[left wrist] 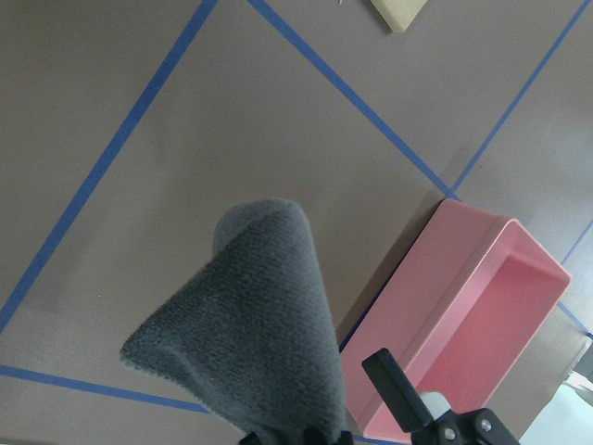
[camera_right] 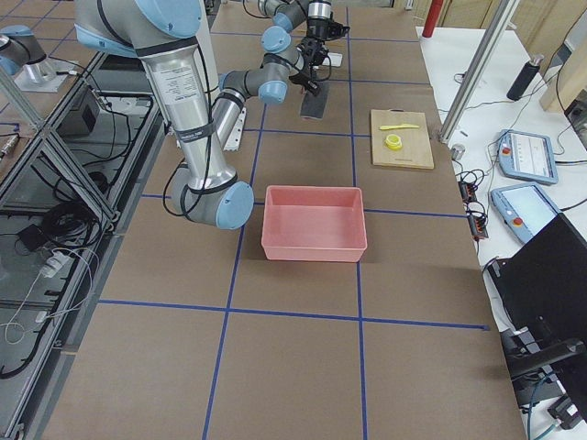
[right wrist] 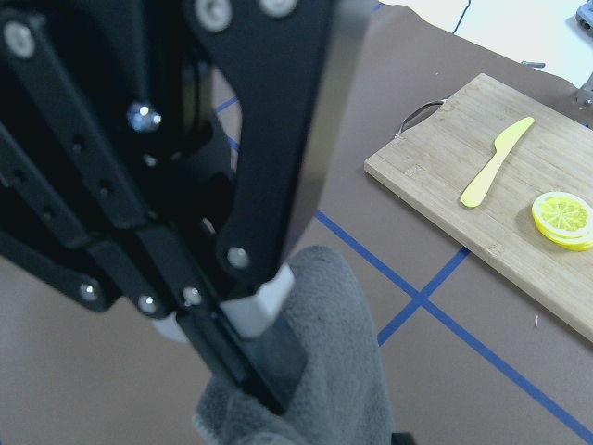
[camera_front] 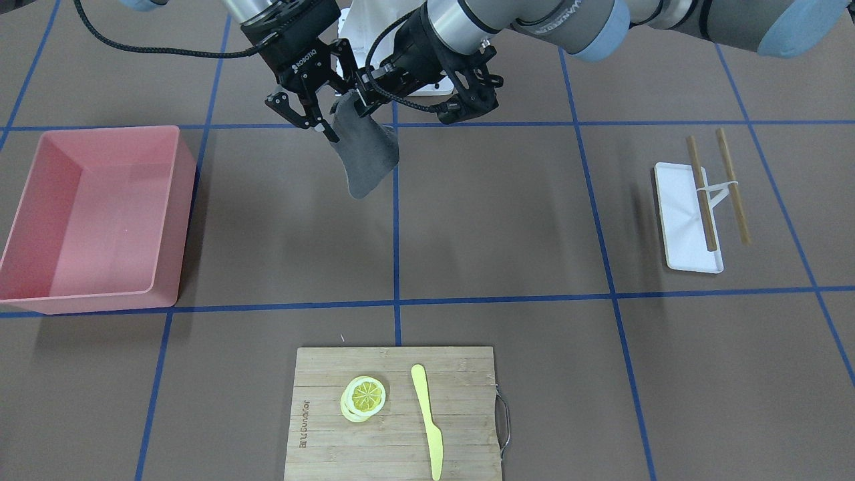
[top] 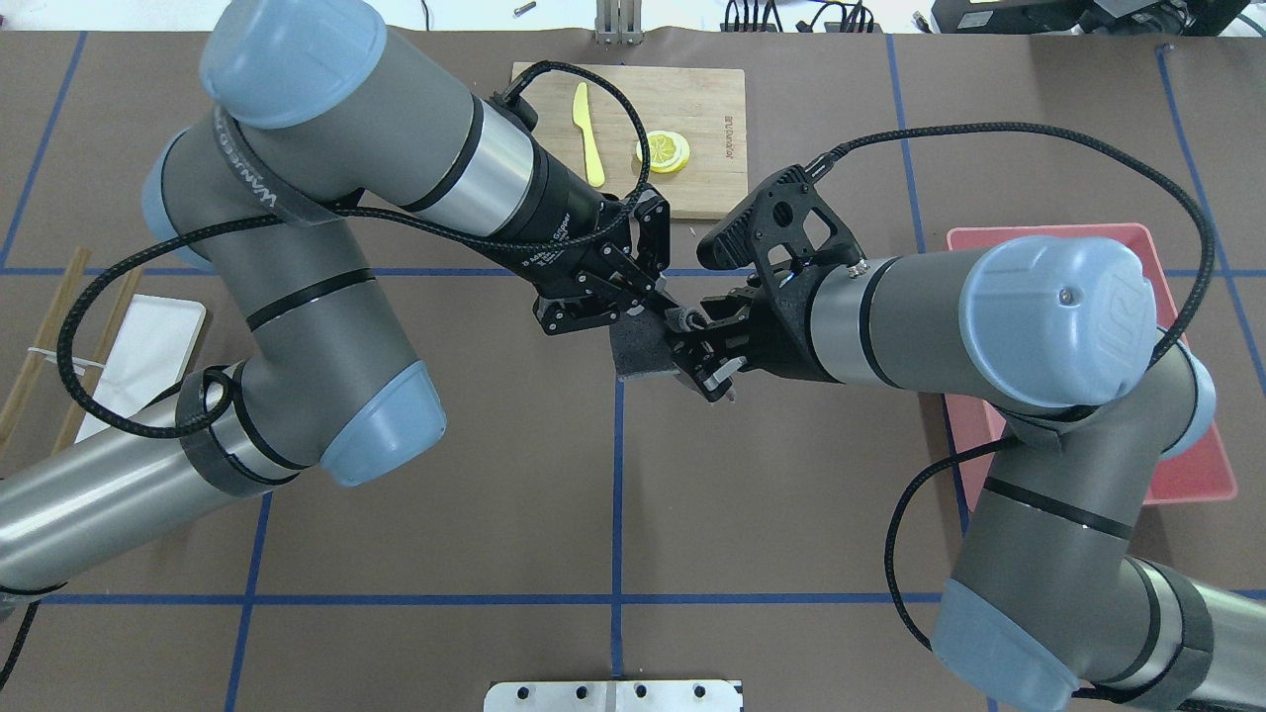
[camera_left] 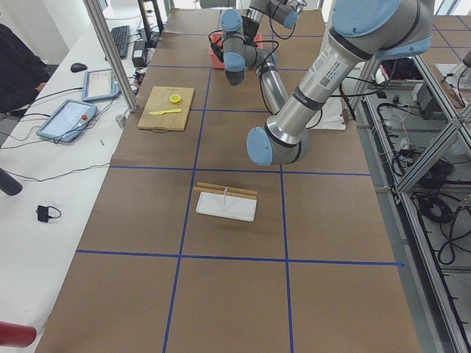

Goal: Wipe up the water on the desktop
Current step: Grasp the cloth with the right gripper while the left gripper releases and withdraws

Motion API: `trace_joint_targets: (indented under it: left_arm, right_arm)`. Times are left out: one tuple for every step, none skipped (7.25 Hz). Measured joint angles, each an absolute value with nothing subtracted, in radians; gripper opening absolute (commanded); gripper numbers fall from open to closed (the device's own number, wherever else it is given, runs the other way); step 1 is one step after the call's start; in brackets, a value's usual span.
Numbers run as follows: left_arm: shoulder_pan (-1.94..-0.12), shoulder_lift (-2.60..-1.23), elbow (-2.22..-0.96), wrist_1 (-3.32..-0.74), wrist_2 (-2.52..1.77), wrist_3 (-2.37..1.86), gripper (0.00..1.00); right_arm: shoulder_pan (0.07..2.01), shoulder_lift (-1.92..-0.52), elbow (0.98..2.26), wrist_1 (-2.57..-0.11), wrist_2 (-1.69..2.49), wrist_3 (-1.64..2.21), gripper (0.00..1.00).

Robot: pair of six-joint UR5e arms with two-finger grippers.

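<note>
The dark grey cloth [camera_front: 366,152] hangs down in one narrow flap from its pinched top [camera_front: 348,104], so it will stay bunched up when I carry it.
A dark grey cloth [camera_front: 366,157] hangs in the air over the brown desktop [camera_front: 507,220] with its blue tape grid, near the middle. My left gripper [camera_front: 361,100] is shut on the cloth's top edge; the cloth hangs below it in the left wrist view [left wrist: 250,324]. My right gripper [camera_front: 317,127] stands open right beside the cloth, one finger touching its edge. From overhead the two grippers meet tip to tip, the left gripper [top: 673,316] above the cloth [top: 638,348] and the right gripper [top: 707,356] next to it. I see no water on the desktop.
A pink bin [camera_front: 177,220] stands on the robot's right side. A bamboo cutting board [camera_front: 461,401] with a lemon slice [camera_front: 364,397] and a yellow knife [camera_front: 427,421] lies at the far edge. A white tray [camera_front: 681,227] with chopsticks [camera_front: 701,194] lies on the left side.
</note>
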State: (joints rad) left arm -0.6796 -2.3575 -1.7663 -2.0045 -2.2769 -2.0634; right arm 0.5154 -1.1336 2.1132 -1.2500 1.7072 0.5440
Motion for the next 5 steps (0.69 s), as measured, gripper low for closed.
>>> trace_joint_targets:
  left_arm:
    - [-0.68, -2.358, -1.766, -2.005, -2.277, -2.064, 0.0]
    - [-0.68, -2.359, -1.766, -2.005, -2.277, -2.065, 0.0]
    - [-0.68, -2.359, -1.766, -2.005, -2.277, -2.065, 0.05]
    - [-0.68, -2.358, -1.766, -2.005, -2.274, -2.063, 0.9]
    - [-0.68, -2.357, -1.767, -2.005, -2.261, -2.059, 0.99]
  right_arm:
    - [0.515, -1.133, 2.113, -1.25, 1.707, 0.553, 0.13]
    - [0.515, -1.133, 2.114, -1.25, 1.707, 0.56, 0.0]
    - [0.514, -1.132, 2.114, -1.25, 1.708, 0.571, 0.0]
    - [0.515, -1.132, 2.114, -1.25, 1.71, 0.588, 0.0]
    - [0.515, -1.133, 2.114, -1.25, 1.711, 0.601, 0.0]
